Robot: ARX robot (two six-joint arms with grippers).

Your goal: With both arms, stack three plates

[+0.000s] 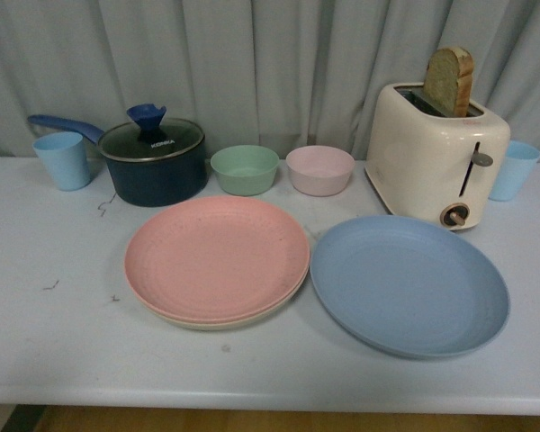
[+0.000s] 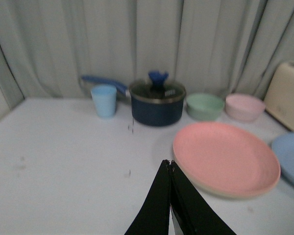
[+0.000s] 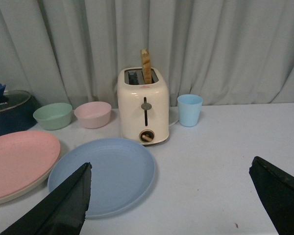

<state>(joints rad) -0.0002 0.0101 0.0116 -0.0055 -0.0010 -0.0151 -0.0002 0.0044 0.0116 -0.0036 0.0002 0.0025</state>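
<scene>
My gripper will lower the blue plate (image 1: 409, 286), and it will nest closely on top, because only the beige plate's thin rim (image 1: 221, 325) shows under the pink plate.
The pink plate (image 1: 214, 256) lies on top of the beige plate (image 1: 218, 321), whose rim shows beneath it, at the middle of the table. The blue plate (image 1: 409, 283) lies flat to their right, its rim close beside theirs. No arm shows in the front view. In the left wrist view my left gripper (image 2: 169, 163) is shut and empty above bare table, near the pink plate (image 2: 224, 156). In the right wrist view my right gripper (image 3: 170, 167) is open wide and empty, over the table by the blue plate (image 3: 105, 172).
Along the back stand a light blue cup (image 1: 63, 159), a dark pot with glass lid (image 1: 155, 159), a green bowl (image 1: 244, 169), a pink bowl (image 1: 319, 169), a cream toaster (image 1: 435, 153) holding bread, and another blue cup (image 1: 515, 169). The table's front edge (image 1: 270, 391) is near.
</scene>
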